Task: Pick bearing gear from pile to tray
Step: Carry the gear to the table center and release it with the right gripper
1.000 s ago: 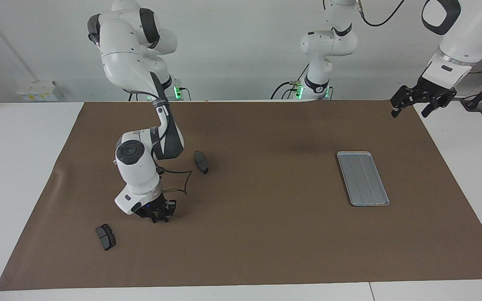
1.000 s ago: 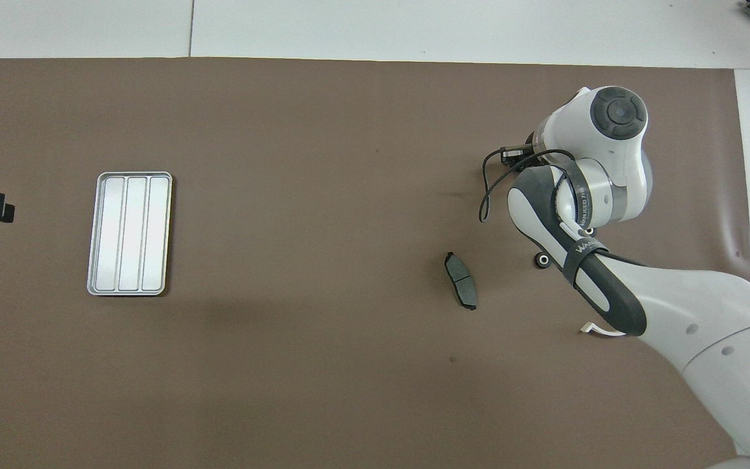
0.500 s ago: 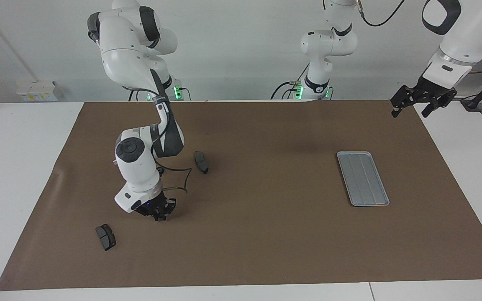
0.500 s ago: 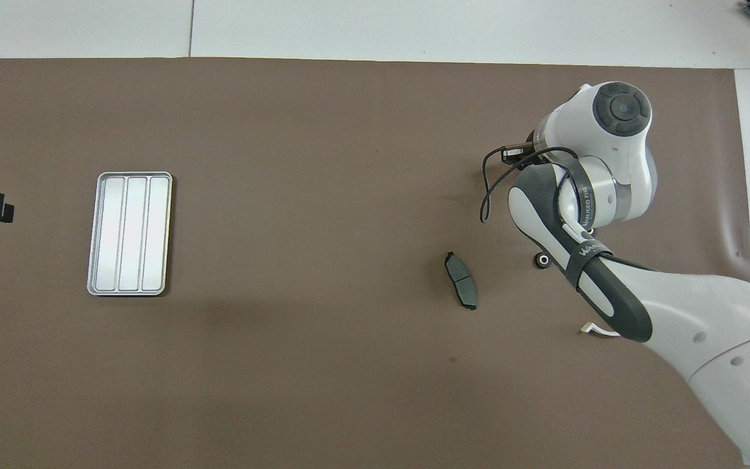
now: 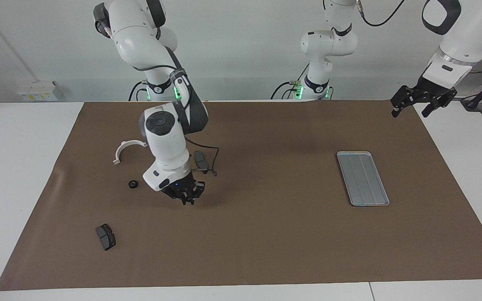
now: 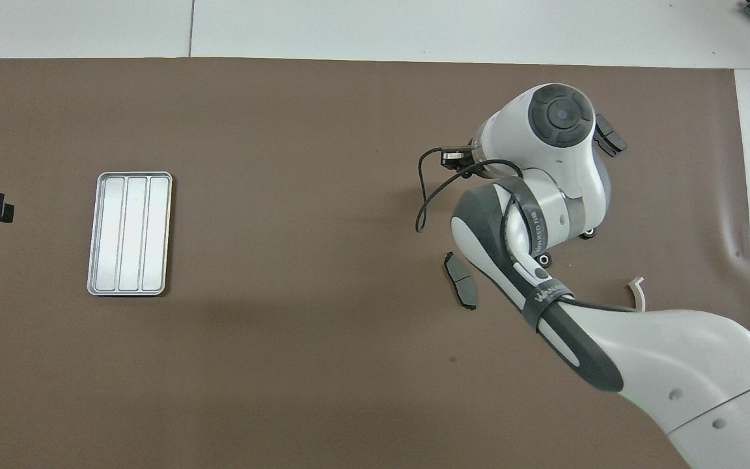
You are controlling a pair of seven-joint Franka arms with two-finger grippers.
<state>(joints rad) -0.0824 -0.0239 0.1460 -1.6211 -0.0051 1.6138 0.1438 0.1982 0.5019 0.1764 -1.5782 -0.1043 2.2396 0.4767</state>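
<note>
My left gripper is waiting open by the tray (image 6: pixel 130 234) and the mat's middle (image 6: pixel 329 249) is free, so my right gripper should continue there until it releases the bearing gear.
My right gripper (image 5: pixel 188 200) hangs shut a little above the mat, over bare mat beside a dark grey pad (image 5: pixel 201 161). Its dark fingertips hide whether a bearing gear sits between them. The pile lies around it: a black ring (image 5: pixel 132 184), a white half-ring bracket (image 5: pixel 125 149) and a second pad (image 5: pixel 106 236). The overhead view shows two rings (image 6: pixel 544 260) (image 6: pixel 587 234) at the edge of my wrist. The tray (image 5: pixel 362 177) lies empty toward the left arm's end. My left gripper (image 5: pixel 409 112) waits open over the mat's corner there.
A brown mat (image 5: pixel 266 234) covers most of the white table. A black cable (image 6: pixel 424 195) loops from my right wrist. In the overhead view the right arm covers part of the pile, and the tray (image 6: pixel 129 233) sits alone on the mat.
My right gripper finished closing, rose from the mat and swung toward the robots and the table's middle. That uncovered the bracket and a ring. The left arm has not moved.
</note>
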